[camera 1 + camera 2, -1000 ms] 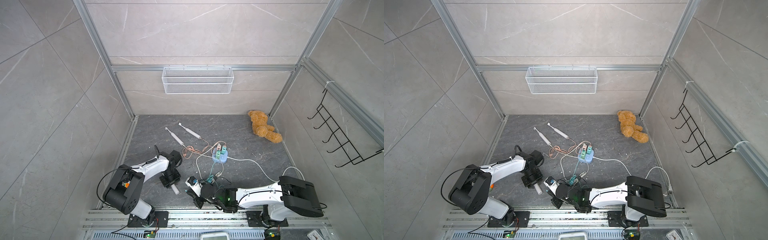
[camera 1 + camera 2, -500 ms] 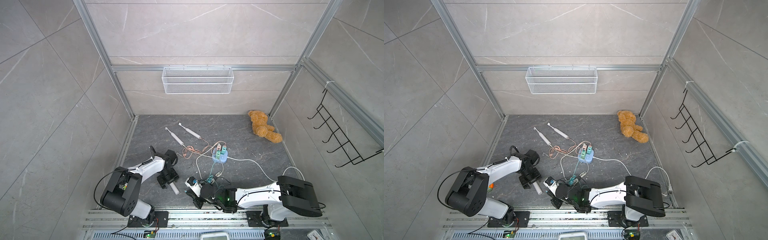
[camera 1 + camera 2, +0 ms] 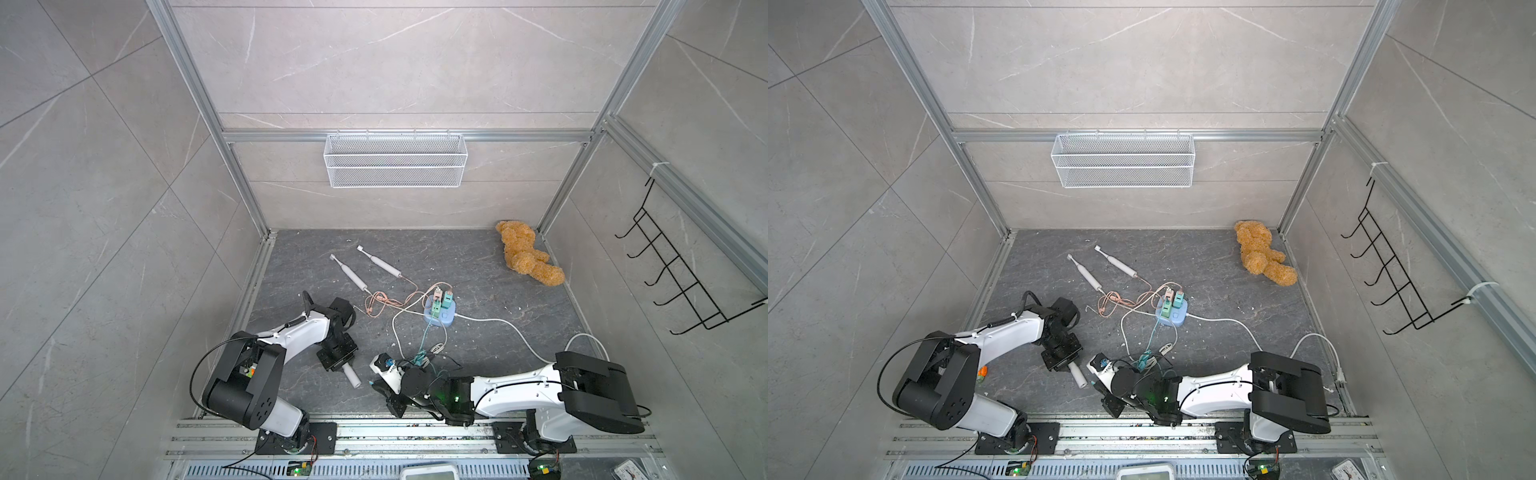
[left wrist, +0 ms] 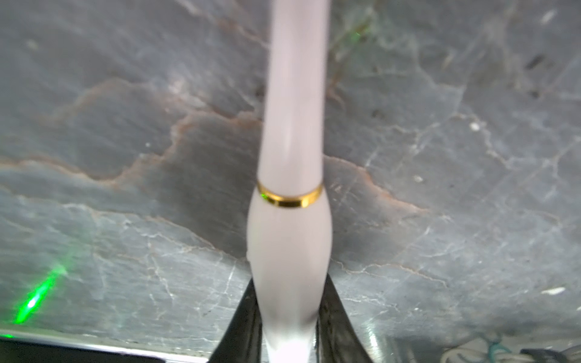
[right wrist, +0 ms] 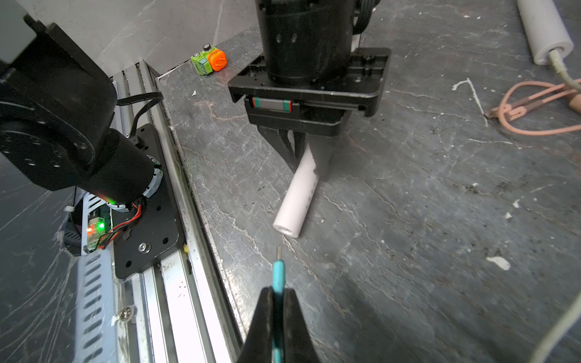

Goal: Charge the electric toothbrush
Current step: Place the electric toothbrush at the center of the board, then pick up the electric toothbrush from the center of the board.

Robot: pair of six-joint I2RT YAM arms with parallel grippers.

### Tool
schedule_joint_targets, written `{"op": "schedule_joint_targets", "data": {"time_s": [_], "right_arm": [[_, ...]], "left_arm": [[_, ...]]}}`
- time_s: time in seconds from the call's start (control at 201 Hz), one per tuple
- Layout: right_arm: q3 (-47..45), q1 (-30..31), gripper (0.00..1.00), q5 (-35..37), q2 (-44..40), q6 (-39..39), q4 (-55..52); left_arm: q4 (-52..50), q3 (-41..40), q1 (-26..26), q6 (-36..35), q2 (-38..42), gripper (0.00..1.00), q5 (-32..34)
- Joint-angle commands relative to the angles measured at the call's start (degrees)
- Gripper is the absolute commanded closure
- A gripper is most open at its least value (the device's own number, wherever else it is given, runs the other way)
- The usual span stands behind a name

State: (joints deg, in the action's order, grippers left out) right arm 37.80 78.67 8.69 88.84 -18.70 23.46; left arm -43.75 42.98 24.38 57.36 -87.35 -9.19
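Note:
Next, my left gripper lifts the toothbrush and turns it in line, because the toothbrush's base point(image 3: 355, 383) slants toward the front rail and is crooked to the teal charging plug point(image 5: 278, 269).
A white electric toothbrush point(image 3: 351, 375) point(image 3: 1077, 374) with a gold ring point(image 4: 290, 200) lies on the dark floor near the front. My left gripper point(image 3: 338, 360) point(image 4: 289, 284) point(image 5: 303, 151) is shut on its handle, and the blunt base end point(image 5: 286, 229) sticks out toward the right arm. My right gripper point(image 3: 374, 383) point(image 5: 279, 292) is shut on a teal charging plug point(image 5: 278, 273). The plug's metal pin points at the toothbrush base, a short gap away. The brush head is hidden under the left arm in both top views.
Two more toothbrushes point(image 3: 350, 272) point(image 3: 380, 262) lie further back, on pink cables point(image 3: 384, 301) that run to a blue power hub point(image 3: 441, 312). A teddy bear point(image 3: 525, 257) sits back right. A small green-orange toy point(image 5: 209, 59) is by the front rail point(image 5: 185, 201). A wire basket point(image 3: 395, 166) hangs on the back wall.
The left jaws widened and then closed onto the toothbrush handle, with the arm shifting only slightly. The right arm and its plug have not moved.

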Motion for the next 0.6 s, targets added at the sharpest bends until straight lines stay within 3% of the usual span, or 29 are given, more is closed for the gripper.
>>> {"op": "schedule_joint_targets", "data": {"time_s": [0.0, 0.045, 0.189, 0.324, 0.508, 0.597], "right_arm": [[-1.0, 0.0, 1.00, 0.0, 0.7, -2.1, 2.1], [-1.4, -0.1, 1.00, 0.1, 0.5, -2.6, 2.7], [-2.8, -0.2, 1.00, -0.8, -0.7, -3.8, 4.1], [-4.6, -1.8, 1.00, -2.9, -3.4, -5.4, 6.8], [-8.7, -7.2, 1.00, -8.6, -6.7, -12.3, 16.5], [-10.4, -11.0, 1.00, -12.7, -6.1, -17.7, 23.9]], "left_arm": [[5.6, -6.1, 0.1, -1.4, -4.3, 0.92, 1.7], [5.1, -5.9, 0.1, -1.5, -3.3, 1.00, 1.6], [1.7, -3.2, -0.2, -1.7, 3.8, 1.00, 2.1], [2.1, -0.7, -0.5, -0.9, 17.7, 1.00, 3.9], [16.9, -7.4, -1.7, 3.8, 39.9, 1.00, 2.7], [23.4, -10.6, -1.7, 7.3, 45.8, 1.00, 0.3]]}}
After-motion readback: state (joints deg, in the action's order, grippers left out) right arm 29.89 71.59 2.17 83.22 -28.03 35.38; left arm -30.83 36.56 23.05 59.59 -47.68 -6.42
